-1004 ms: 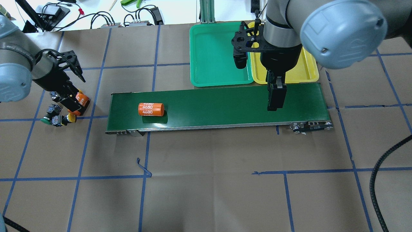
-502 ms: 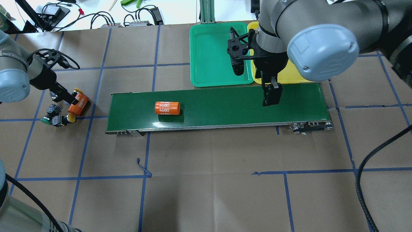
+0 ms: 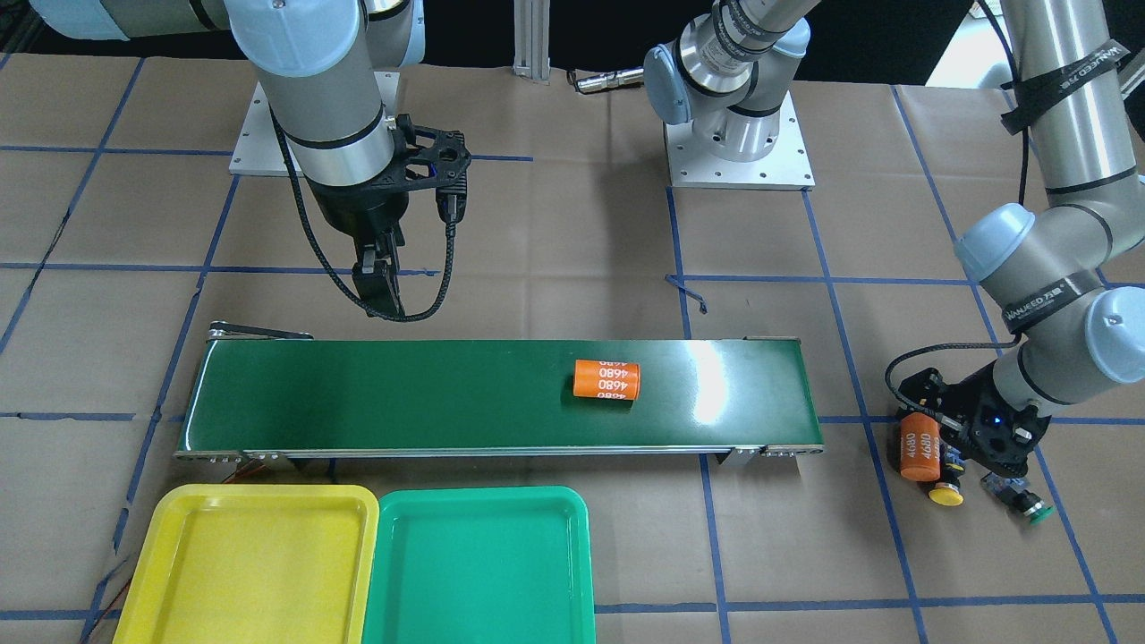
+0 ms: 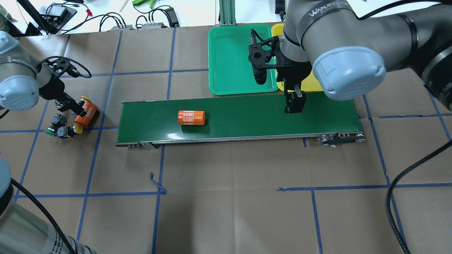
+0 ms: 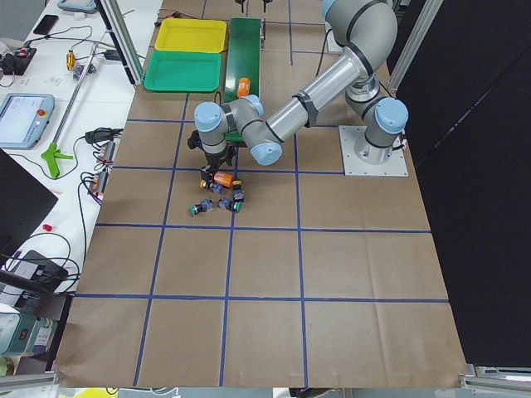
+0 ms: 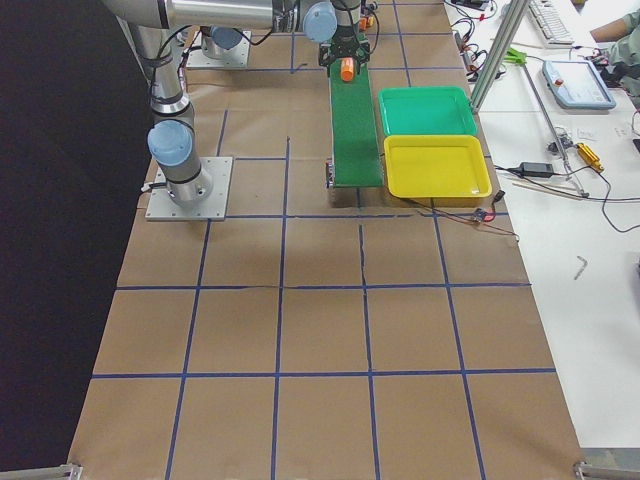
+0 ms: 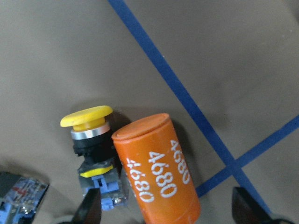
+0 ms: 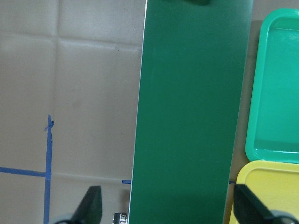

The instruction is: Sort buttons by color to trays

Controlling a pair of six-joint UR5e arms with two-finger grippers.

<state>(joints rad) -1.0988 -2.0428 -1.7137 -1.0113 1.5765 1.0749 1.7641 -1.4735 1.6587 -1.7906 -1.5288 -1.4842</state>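
My gripper will lift the orange 4680 cylinder (image 3: 920,447) free and leave the yellow-capped button (image 3: 948,483) behind, because the button lies alongside with its cap clear.
Several buttons lie on the paper left of the belt: one with a yellow cap (image 4: 84,100), one more yellow (image 4: 77,129) and a green one (image 4: 49,132). In the left wrist view the yellow-capped button (image 7: 91,140) lies against an orange cylinder marked 4680 (image 7: 156,170). My left gripper (image 4: 71,105) is open and low over this pair, with one finger on either side. My right gripper (image 4: 295,103) is open and empty above the belt's right part. The green tray (image 4: 240,60) and the yellow tray (image 3: 250,555) hold nothing; in the overhead view my right arm hides most of the yellow tray.
A long dark-green conveyor belt (image 4: 247,116) carries a second orange 4680 cylinder (image 4: 191,117) on its left half. Cables and tools lie beyond the table's far edge. Blue tape lines cross the brown paper.
The cylinder on the belt has moved right. My right gripper has shifted a little left along the belt. My left arm has swung, and its gripper has shifted slightly by the button pile.
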